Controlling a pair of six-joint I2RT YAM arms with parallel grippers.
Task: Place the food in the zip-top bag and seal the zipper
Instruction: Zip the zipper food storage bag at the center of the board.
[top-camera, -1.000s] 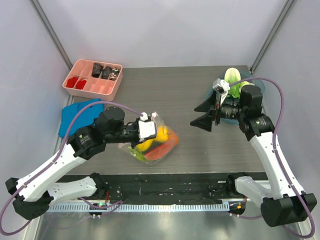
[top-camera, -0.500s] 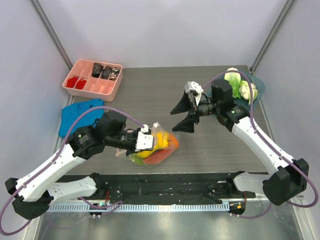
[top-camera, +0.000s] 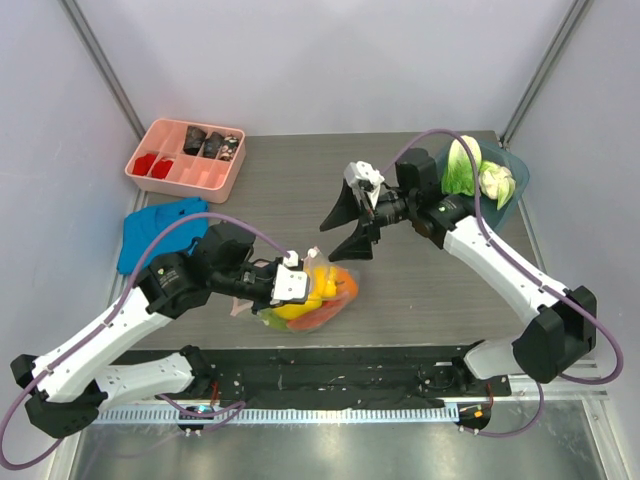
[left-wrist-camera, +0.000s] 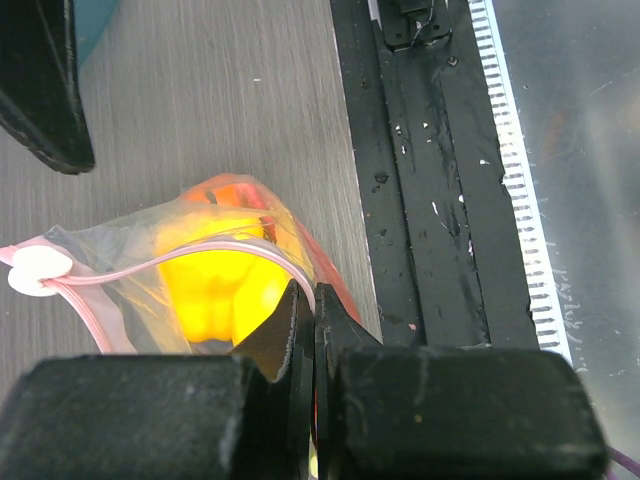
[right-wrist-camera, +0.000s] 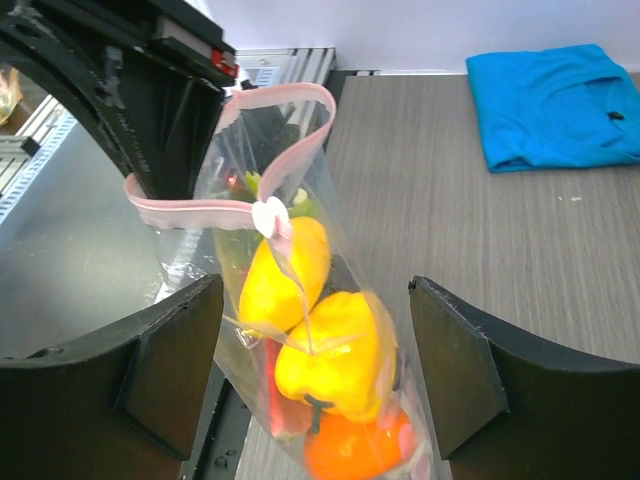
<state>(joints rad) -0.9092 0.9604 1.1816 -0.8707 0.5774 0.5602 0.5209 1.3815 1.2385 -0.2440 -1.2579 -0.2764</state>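
Note:
The robot's left gripper is pinching the bag opening's edge (left-wrist-camera: 286, 262) away from the white slider, so the right gripper should hold the zipper's end while the left gripper pulls the slider (left-wrist-camera: 40, 267).
The zip-top bag (top-camera: 312, 296) lies on the table with yellow fruits (right-wrist-camera: 285, 270), an orange (right-wrist-camera: 360, 450) and a red slice inside. My left gripper (top-camera: 288, 284) is shut on the bag's mouth edge, pinching the pink zipper (left-wrist-camera: 170, 262) between its jaws (left-wrist-camera: 307, 295). The zipper's mouth stands open as a loop (right-wrist-camera: 240, 150), with its white slider (right-wrist-camera: 270, 215) part-way along. My right gripper (top-camera: 348, 225) is open and empty, just up-right of the bag, and the bag shows between its fingers (right-wrist-camera: 315, 370). The pale green cabbage (top-camera: 463, 166) sits in a blue bowl.
The blue bowl (top-camera: 521, 176) at the back right also holds a second pale piece (top-camera: 497, 183). A pink compartment tray (top-camera: 187, 155) stands at the back left. A blue cloth (top-camera: 158, 230) lies left of my left arm. The black rail (left-wrist-camera: 430, 180) runs along the near edge.
My right arm has swung left from the blue bowl to the bag, gripper open throughout. My left gripper has kept hold of the bag and shifted it slightly.

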